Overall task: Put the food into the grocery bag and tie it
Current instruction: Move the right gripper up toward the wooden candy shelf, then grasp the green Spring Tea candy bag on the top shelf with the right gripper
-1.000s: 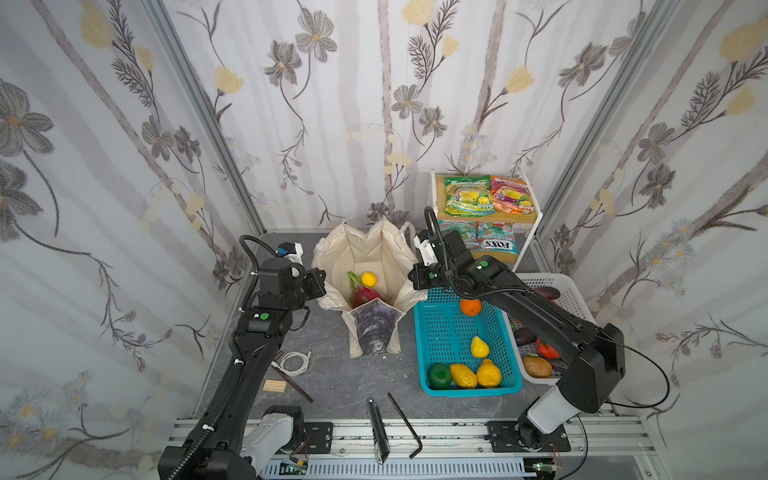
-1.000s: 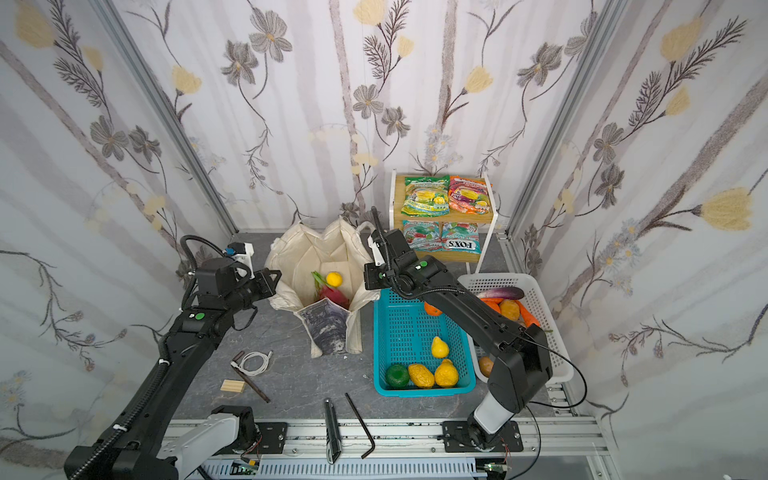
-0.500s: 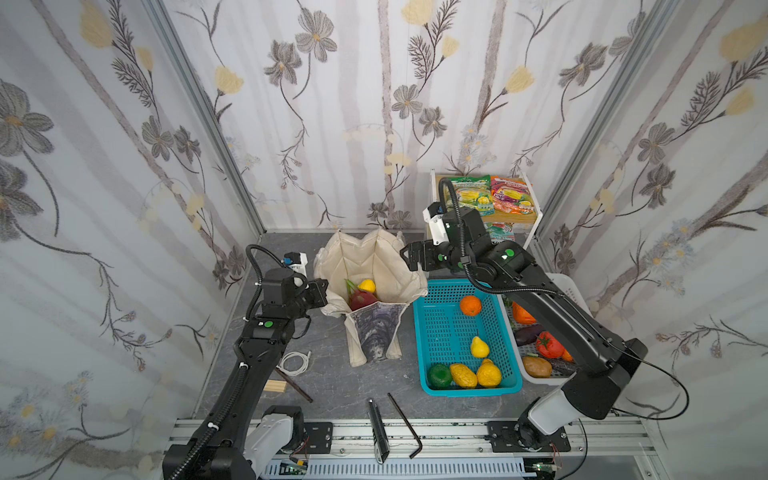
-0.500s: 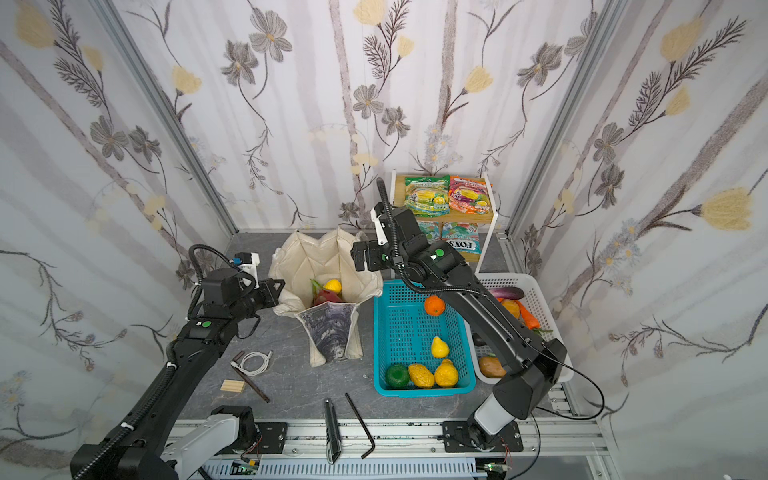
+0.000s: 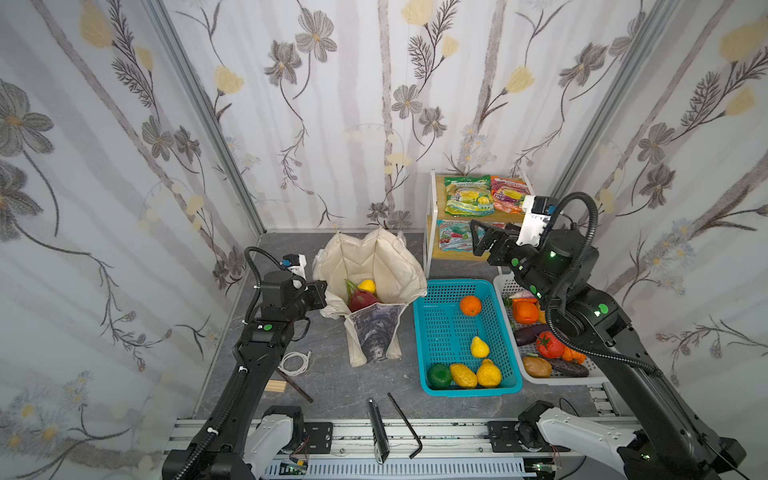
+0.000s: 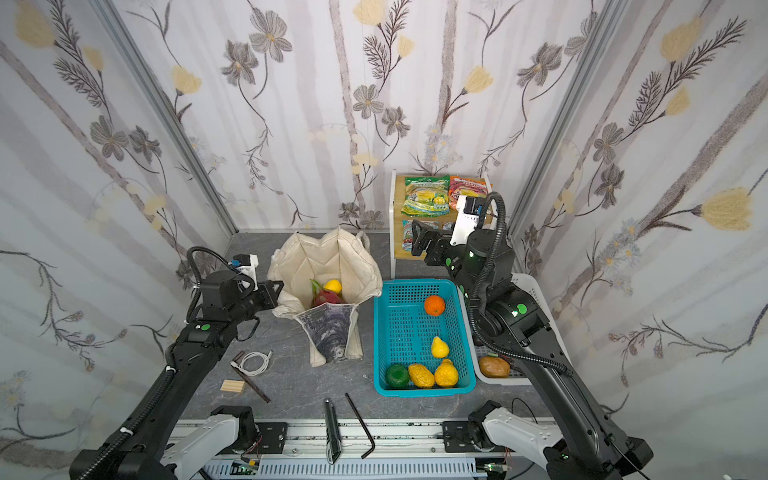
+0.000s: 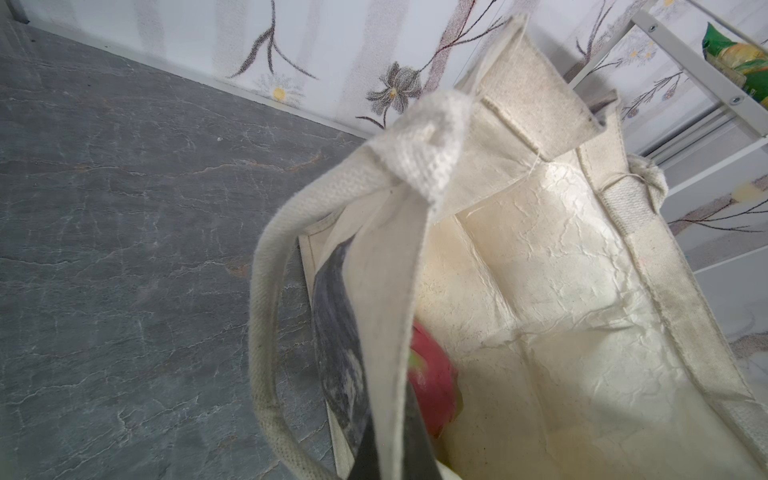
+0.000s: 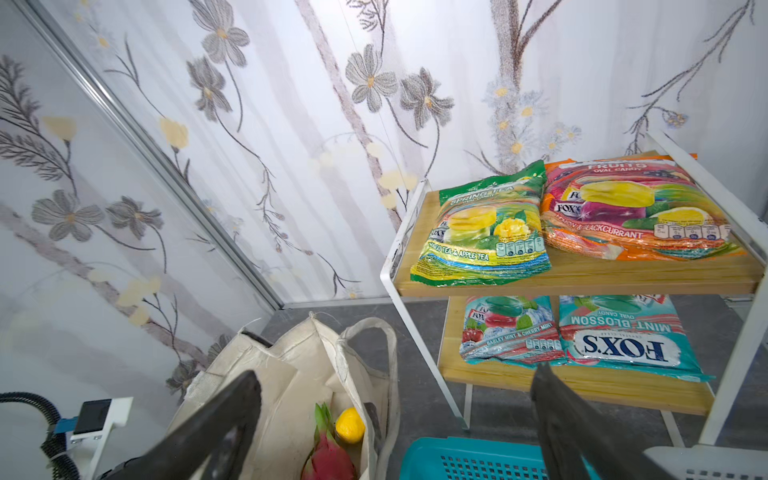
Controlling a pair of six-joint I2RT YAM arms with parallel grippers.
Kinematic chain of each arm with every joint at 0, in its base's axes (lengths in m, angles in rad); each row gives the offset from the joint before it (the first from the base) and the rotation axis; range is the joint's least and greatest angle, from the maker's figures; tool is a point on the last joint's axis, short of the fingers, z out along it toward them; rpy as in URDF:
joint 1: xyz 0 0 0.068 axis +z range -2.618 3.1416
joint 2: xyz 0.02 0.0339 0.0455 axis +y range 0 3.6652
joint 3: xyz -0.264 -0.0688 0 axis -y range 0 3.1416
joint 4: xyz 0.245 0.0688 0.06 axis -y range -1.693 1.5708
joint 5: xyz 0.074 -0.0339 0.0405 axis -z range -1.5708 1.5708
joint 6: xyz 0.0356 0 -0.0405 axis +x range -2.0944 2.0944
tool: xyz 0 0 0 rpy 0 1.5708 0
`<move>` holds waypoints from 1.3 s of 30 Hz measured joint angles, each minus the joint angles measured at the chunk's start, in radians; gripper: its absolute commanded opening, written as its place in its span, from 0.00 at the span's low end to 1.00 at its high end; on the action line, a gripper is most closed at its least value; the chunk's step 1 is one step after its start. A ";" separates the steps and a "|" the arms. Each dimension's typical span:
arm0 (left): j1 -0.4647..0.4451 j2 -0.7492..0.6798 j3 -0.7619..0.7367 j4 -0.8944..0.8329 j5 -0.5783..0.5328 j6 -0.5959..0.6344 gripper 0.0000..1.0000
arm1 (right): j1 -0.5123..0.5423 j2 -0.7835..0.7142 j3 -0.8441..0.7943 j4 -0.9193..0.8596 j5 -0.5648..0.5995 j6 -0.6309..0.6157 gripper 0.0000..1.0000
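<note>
The green-yellow snack packet [image 5: 468, 197] has a thin, crinkled lower edge [image 8: 472, 278], so the packet will crease lengthwise and bunch at my right gripper when I pull it.
The cream grocery bag [image 5: 374, 259] [image 6: 332, 257] stands open on the grey floor. Inside it lie a magenta dragon fruit [image 5: 361, 301] [image 8: 330, 457] and a small round yellow fruit [image 5: 367, 285] [image 8: 350, 424]. My left gripper [image 5: 321, 291] [image 7: 390, 457] is shut on the bag's left rim. A green-yellow snack packet [image 5: 467, 195] [image 8: 486, 232] and an orange one [image 5: 508, 194] [image 8: 636, 208] lie on the rack's top shelf. My right gripper [image 5: 477, 237] [image 8: 395, 372] hangs open and empty in front of the rack, right of the bag.
The white-framed wooden rack [image 5: 432, 216] holds teal-and-red FOX'S packets [image 8: 623, 340] on its lower shelf. A teal basket [image 5: 419, 332] with fruit and a white basket [image 5: 552, 380] with vegetables stand right of the bag. A cable [image 5: 293, 361], a wood block [image 5: 276, 385] and tools [image 5: 376, 428] lie in front.
My right gripper has opened, left the bag's right rim and swung up and right to the rack. The left gripper keeps its hold on the bag's left rim.
</note>
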State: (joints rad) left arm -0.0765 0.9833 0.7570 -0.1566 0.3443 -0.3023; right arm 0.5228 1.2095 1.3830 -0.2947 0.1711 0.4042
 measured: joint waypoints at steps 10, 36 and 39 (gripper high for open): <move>0.000 -0.012 -0.006 0.000 -0.003 -0.001 0.00 | -0.312 0.166 0.066 0.079 -0.365 0.086 0.94; 0.000 -0.041 -0.011 0.000 -0.007 -0.001 0.00 | -0.431 0.433 0.134 0.118 -0.563 0.162 0.59; 0.000 -0.042 -0.011 0.000 -0.007 -0.001 0.00 | -0.431 0.449 0.137 0.133 -0.578 0.163 0.55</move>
State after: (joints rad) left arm -0.0765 0.9413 0.7460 -0.1566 0.3370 -0.3031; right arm 0.0914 1.6581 1.5204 -0.1616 -0.4068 0.5674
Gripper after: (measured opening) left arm 0.051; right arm 0.558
